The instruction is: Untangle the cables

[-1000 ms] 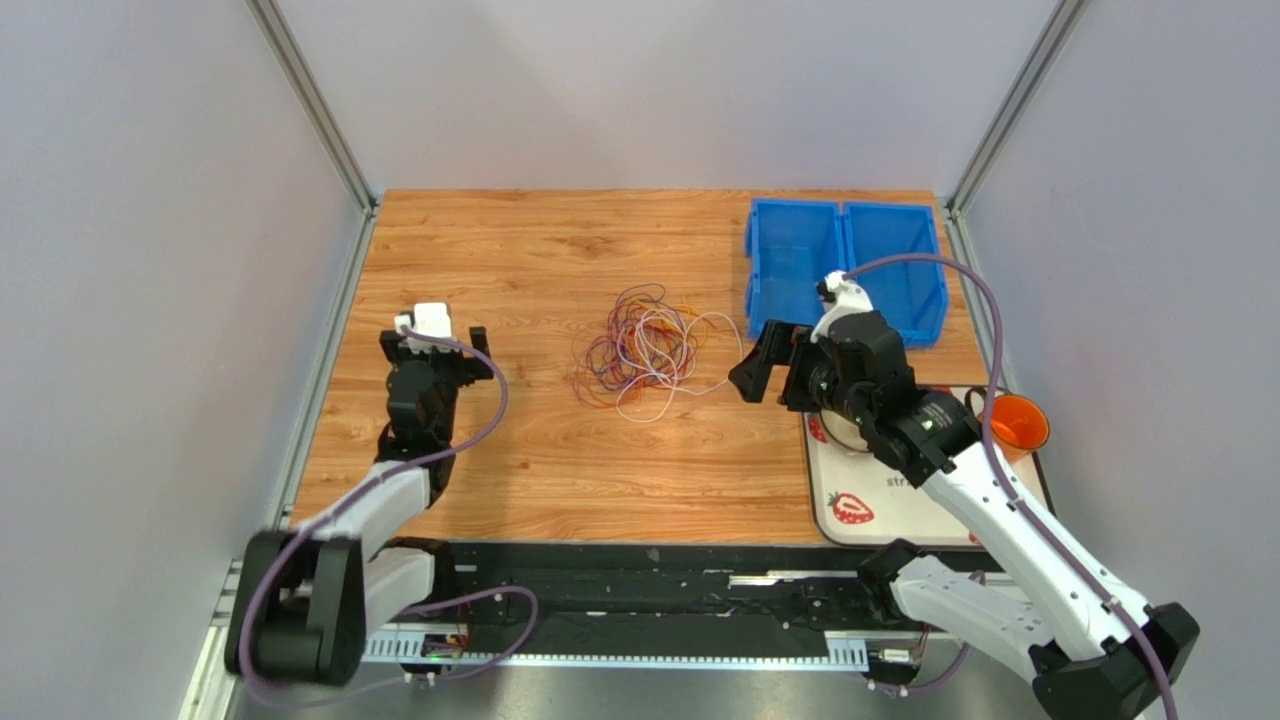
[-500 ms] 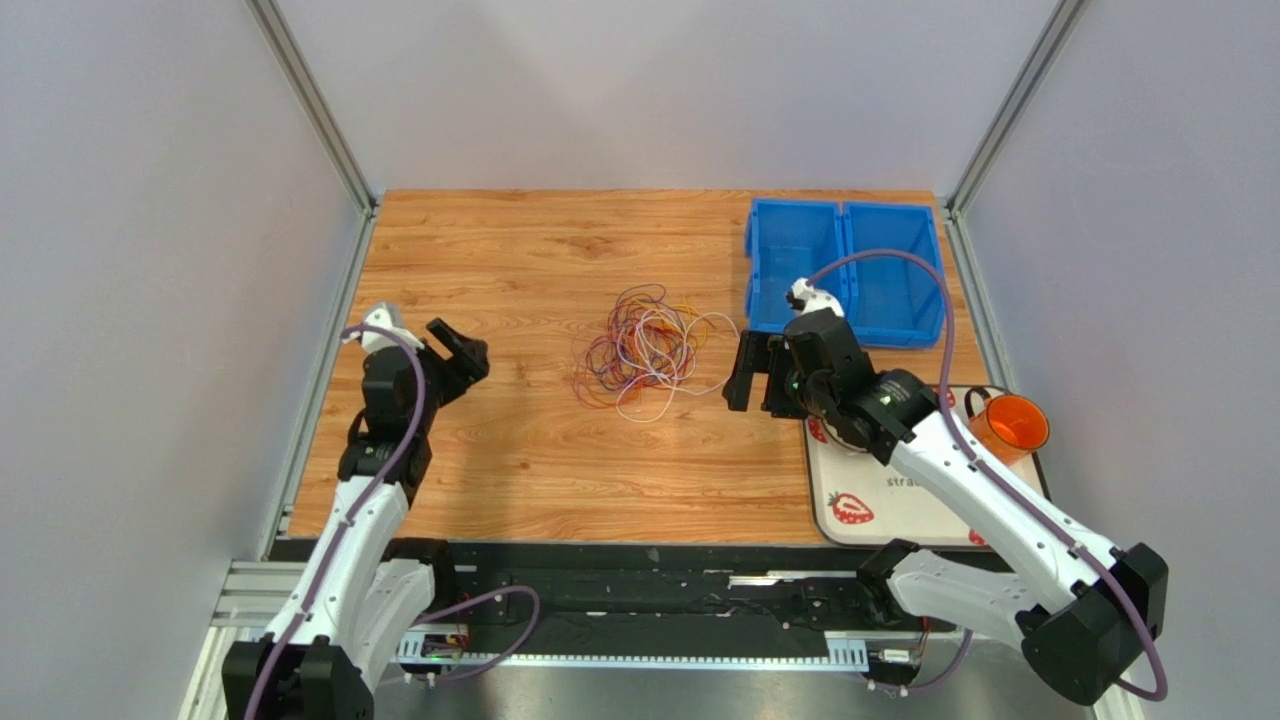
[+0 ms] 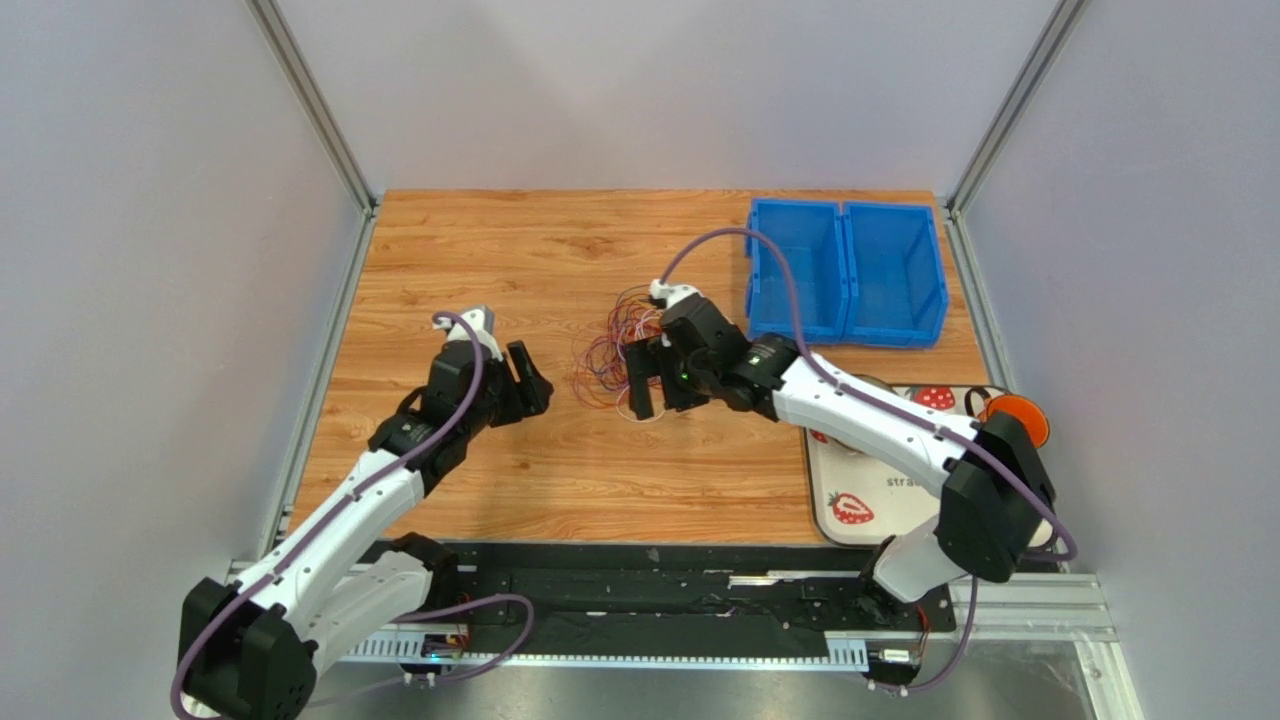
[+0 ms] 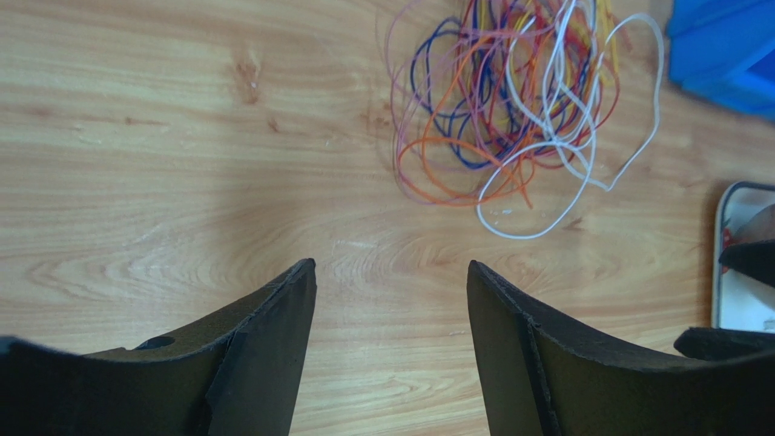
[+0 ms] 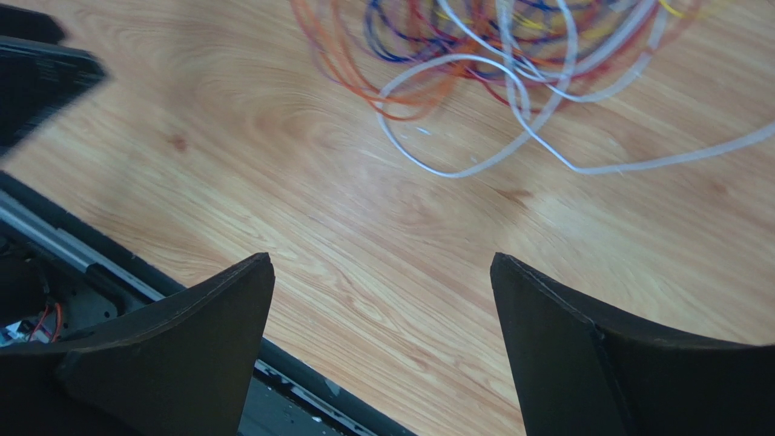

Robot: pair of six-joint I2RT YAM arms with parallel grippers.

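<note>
The orange cable makes a loop at the edge of the tangle but crosses the white cable [image 4: 499, 167]. Next, my right gripper pinches the orange loop [image 4: 424, 190] and lifts it clear.
The cables [image 3: 613, 354] lie in one loose tangle of red, purple, orange, yellow and white loops on the wooden table [image 3: 496, 255]. My right gripper [image 3: 661, 393] hangs over the tangle's right, near side and hides part of it. In the right wrist view it [image 5: 382, 259] is open, nothing between its fingers, and the cables [image 5: 509, 54] lie just beyond the tips. My left gripper [image 3: 529, 387] is a short way left of the tangle. In the left wrist view it [image 4: 391, 265] is open over bare wood, with the cables [image 4: 518, 100] ahead and to the right.
Two joined blue bins [image 3: 845, 270] stand at the back right; a corner of them [image 4: 723, 45] shows in the left wrist view. A white mat [image 3: 864, 488] with strawberry prints and an orange cup [image 3: 1019, 417] lie at the right. The table's near edge rail [image 5: 136, 282] is close behind my right gripper.
Both arms have closed in on the tangle: the right swung left from beside the blue bins, the left moved right from the table's left side. The left jaws have narrowed somewhat.
</note>
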